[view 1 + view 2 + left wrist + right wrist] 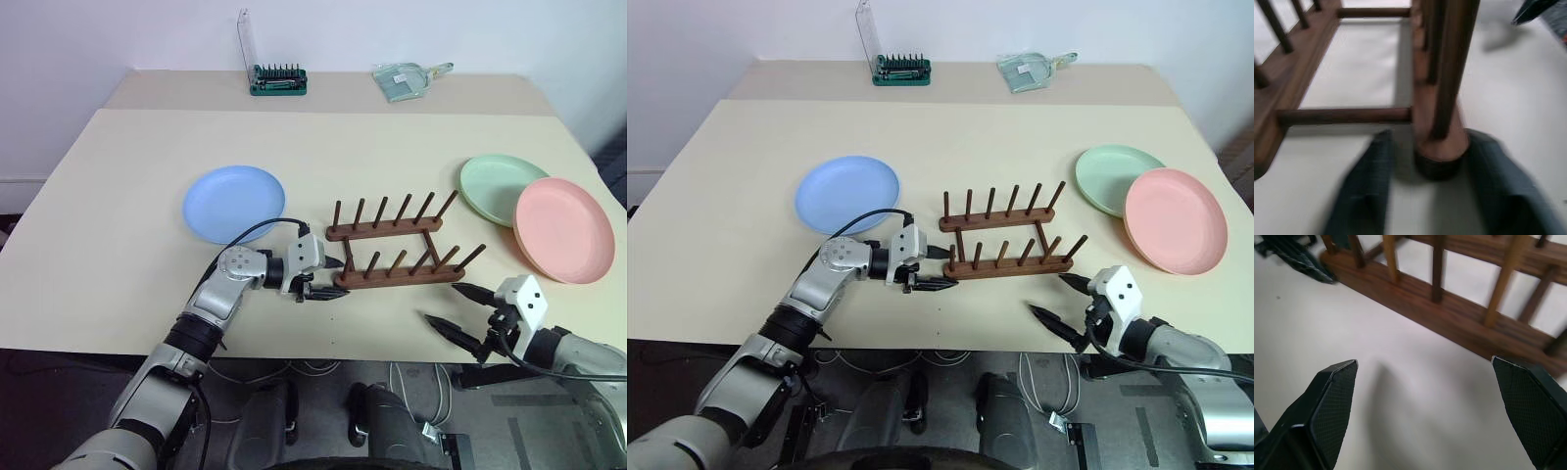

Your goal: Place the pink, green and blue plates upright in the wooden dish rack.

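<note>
My right gripper will take the pink plate (565, 230), but first I should push the wooden dish rack (404, 278) outward and straight, because the rack is crooked near the table's front edge.
The wooden dish rack (397, 250) stands mid-table with nothing between its pegs. The blue plate (233, 203) lies flat to its left. To the rack's right lies the green plate (495, 184), and the pink plate (563, 228) overlaps its near edge. My left gripper (331, 279) is at the left end of the rack's near rail (1442, 147); its fingers (1366, 191) straddle that end, open with gaps on either side. My right gripper (449, 305) is open and holds nothing, low over the table just in front of the rack's right end (1449, 318).
A green-based bit holder (278, 80) with a raised clear lid and a clear plastic scoop (407, 78) sit at the table's back edge. The table's front edge (323, 343) runs just under both arms.
</note>
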`<state>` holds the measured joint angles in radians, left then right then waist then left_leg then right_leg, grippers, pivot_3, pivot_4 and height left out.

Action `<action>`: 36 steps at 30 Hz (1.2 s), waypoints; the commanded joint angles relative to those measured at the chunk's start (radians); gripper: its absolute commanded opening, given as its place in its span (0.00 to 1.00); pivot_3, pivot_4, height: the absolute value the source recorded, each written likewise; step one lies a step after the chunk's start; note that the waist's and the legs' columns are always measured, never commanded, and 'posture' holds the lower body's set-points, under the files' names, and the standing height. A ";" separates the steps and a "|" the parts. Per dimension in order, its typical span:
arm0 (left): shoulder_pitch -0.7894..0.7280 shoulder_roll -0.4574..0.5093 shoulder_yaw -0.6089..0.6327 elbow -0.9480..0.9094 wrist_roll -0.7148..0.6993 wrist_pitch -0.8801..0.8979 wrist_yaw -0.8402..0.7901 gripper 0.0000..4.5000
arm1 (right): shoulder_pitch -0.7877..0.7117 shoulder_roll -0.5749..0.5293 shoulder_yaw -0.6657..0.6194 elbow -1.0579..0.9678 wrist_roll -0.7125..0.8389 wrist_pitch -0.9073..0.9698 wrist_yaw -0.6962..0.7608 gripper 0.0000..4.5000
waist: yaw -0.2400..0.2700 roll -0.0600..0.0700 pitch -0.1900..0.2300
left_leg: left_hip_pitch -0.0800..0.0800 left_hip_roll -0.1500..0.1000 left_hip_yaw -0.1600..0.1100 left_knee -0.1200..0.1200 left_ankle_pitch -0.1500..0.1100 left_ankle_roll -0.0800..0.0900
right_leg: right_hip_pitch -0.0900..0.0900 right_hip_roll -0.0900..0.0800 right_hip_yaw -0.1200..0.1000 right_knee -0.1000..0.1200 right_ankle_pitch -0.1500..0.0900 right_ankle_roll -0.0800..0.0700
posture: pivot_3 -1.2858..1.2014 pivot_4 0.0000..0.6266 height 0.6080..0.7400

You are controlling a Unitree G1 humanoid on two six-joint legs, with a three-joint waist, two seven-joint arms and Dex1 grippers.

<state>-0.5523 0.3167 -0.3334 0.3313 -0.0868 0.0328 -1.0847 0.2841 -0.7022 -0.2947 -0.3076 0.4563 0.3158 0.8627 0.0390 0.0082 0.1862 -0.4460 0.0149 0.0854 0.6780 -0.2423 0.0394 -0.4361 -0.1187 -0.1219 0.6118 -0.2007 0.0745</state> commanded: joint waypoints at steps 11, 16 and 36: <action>0.223 0.155 0.053 -0.437 -0.149 0.265 -0.033 0.09 | -0.038 -0.039 0.003 0.070 -0.081 -0.044 0.019 0.01 | 0.001 0.001 0.000 | 0.000 0.001 0.000 0.000 -0.001 -0.002 | -0.002 -0.001 0.001 0.000 0.000 0.000 | 0.52 0.24 1.00; 0.205 0.087 -0.007 -0.439 -0.077 0.317 0.078 0.00 | -0.090 -0.036 0.041 0.085 -0.139 -0.043 -0.016 0.00 | 0.001 0.001 0.000 | 0.000 0.001 0.000 0.000 -0.002 -0.002 | -0.002 -0.001 0.001 -0.002 0.000 0.000 | 0.52 0.24 1.00; 0.137 -0.012 -0.012 -0.234 0.058 0.175 0.316 0.00 | -0.313 -0.005 0.170 0.222 -0.289 -0.090 -0.117 0.00 | -0.004 0.000 0.000 | 0.002 0.001 0.000 0.002 -0.001 -0.002 | 0.001 0.000 0.001 0.000 0.000 0.000 | 0.52 0.24 1.00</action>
<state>-0.4060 0.3076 -0.3647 0.0696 -0.0523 0.2160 -0.8004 -0.0087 -0.7157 -0.1272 -0.0894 0.1781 0.2333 0.7622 0.0349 0.0085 0.1857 -0.4437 0.0160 0.0858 0.6796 -0.2436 0.0373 -0.4347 -0.1184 -0.1212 0.6121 -0.2006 0.0742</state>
